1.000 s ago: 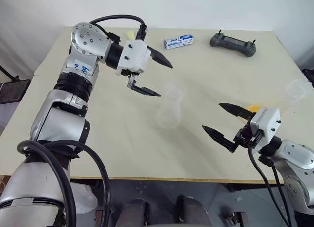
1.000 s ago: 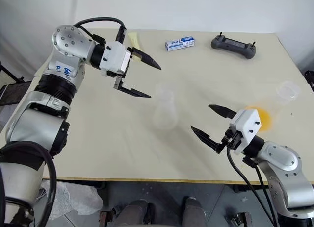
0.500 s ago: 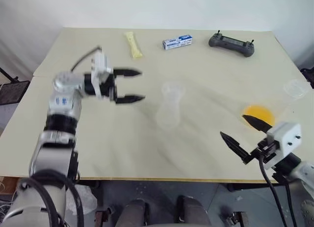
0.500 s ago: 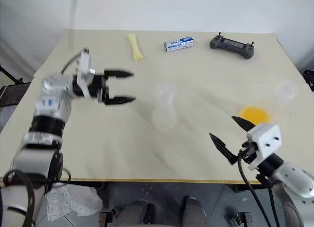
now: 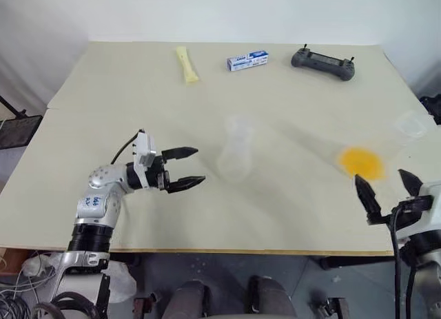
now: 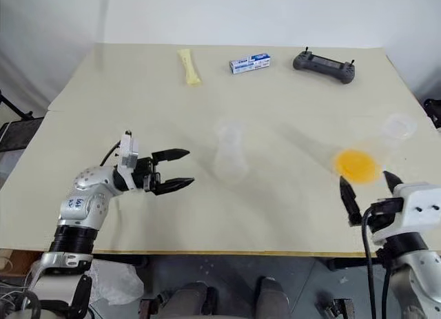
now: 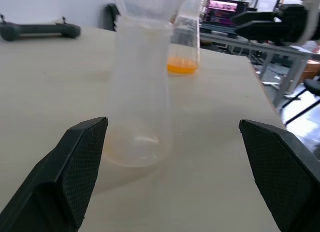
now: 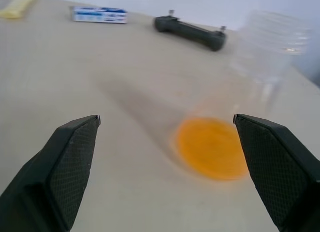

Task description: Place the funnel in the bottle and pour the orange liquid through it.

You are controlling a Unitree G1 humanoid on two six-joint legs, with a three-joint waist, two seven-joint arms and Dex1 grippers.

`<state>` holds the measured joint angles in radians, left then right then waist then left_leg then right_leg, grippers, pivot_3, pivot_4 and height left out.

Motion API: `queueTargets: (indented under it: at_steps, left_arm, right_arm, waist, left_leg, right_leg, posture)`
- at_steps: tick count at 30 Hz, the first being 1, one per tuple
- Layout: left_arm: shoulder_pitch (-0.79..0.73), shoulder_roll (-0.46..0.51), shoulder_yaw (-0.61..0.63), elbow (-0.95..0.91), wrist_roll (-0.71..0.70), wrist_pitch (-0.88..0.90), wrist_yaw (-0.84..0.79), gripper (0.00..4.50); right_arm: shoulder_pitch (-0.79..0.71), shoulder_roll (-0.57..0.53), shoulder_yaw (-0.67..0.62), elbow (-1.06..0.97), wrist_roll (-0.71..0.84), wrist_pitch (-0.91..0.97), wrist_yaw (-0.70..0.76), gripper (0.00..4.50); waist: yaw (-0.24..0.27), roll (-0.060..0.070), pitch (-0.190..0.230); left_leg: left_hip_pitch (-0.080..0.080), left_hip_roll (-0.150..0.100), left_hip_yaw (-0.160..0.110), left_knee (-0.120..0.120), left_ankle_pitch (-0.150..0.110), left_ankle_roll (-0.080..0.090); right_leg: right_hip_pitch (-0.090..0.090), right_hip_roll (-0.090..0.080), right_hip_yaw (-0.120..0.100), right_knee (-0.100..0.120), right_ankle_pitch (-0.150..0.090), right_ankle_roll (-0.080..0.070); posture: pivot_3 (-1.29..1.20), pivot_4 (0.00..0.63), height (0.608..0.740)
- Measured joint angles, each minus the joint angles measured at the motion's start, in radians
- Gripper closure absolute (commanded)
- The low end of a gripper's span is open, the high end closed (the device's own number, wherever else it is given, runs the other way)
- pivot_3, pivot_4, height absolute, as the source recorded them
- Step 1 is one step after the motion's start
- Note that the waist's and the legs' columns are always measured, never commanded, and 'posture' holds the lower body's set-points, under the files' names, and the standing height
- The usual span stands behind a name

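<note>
The threads (image 8: 281, 35) are bare on the clear neck. That means the orange liquid (image 5: 362, 163) will flow out with no cap in the way when I tip the vessel.
The bottle (image 5: 238, 152) is a clear conical flask standing mid-table; a clear funnel (image 7: 146, 4) appears to sit in its neck. The orange liquid (image 5: 360, 162) lies in the bottom of a tall clear vessel (image 8: 272, 39) at the right. My left gripper (image 5: 198, 166) is low over the table to the left of the bottle. It points at the bottle, open and empty, a short gap away. My right gripper (image 5: 380, 178) is open just in front of the liquid's vessel and touches nothing. It also shows in the left wrist view as black fingers (image 7: 265, 24) beyond the vessel.
A yellow packet (image 5: 187, 63), a blue and white box (image 5: 249, 59) and a black controller (image 5: 322, 62) lie along the far edge. My right gripper is near the table's front edge (image 5: 275, 251) and its right side.
My left arm dropped from above the table to low at the bottle's left and rolled its wrist. My right gripper drew back to the right and turned forward. Both stayed open.
</note>
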<state>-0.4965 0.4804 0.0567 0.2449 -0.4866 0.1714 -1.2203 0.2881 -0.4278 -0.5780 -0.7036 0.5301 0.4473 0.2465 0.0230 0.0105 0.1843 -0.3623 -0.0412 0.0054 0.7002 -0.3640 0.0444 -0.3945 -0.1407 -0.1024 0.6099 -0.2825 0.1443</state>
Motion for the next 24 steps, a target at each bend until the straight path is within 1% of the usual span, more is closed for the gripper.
queueTargets:
  at_steps: [4,10,17,24]
  left_arm:
    - [0.002,0.001,0.001,-0.011,0.0,0.001,-0.008,0.04]
    - [0.013,0.001,-0.003,-0.021,0.003,0.004,-0.012,0.04]
    - [0.041,-0.033,-0.027,-0.086,0.003,0.017,0.032,0.04]
    - [0.068,-0.032,-0.028,-0.144,0.003,0.023,0.066,0.04]
  right_arm:
    - [-0.106,-0.057,-0.028,0.112,-0.001,0.012,-0.011,0.0]
    - [-0.252,-0.1,-0.026,0.263,-0.017,0.01,-0.013,0.0]
    - [-0.328,-0.127,-0.011,0.402,-0.065,-0.016,0.011,0.0]
    - [-0.436,-0.162,0.009,0.535,-0.106,-0.067,0.05,0.0]
  waist:
    - [0.002,0.0,0.0]
    - [0.001,0.0,0.0]
    - [0.001,0.0,0.0]
    - [-0.003,0.001,0.0]
  left_leg:
    - [0.001,0.0,0.001,-0.001,0.0,0.0]
    - [0.001,0.0,0.002,-0.001,0.0,0.0]
    - [0.001,0.0,0.002,-0.001,0.0,0.0]
    - [0.001,0.001,0.003,-0.001,0.0,0.0]
  right_leg:
    - [0.0,0.0,0.001,0.0,0.0,0.0]
    - [0.0,0.0,0.001,0.0,0.0,0.0]
    - [0.0,-0.001,0.001,-0.001,0.0,0.0]
    - [0.0,-0.001,0.001,-0.001,0.0,0.0]
  posture:
    - [0.0,0.15,0.74]
    - [0.0,0.15,0.74]
    - [0.0,0.15,0.74]
    - [0.0,0.15,0.74]
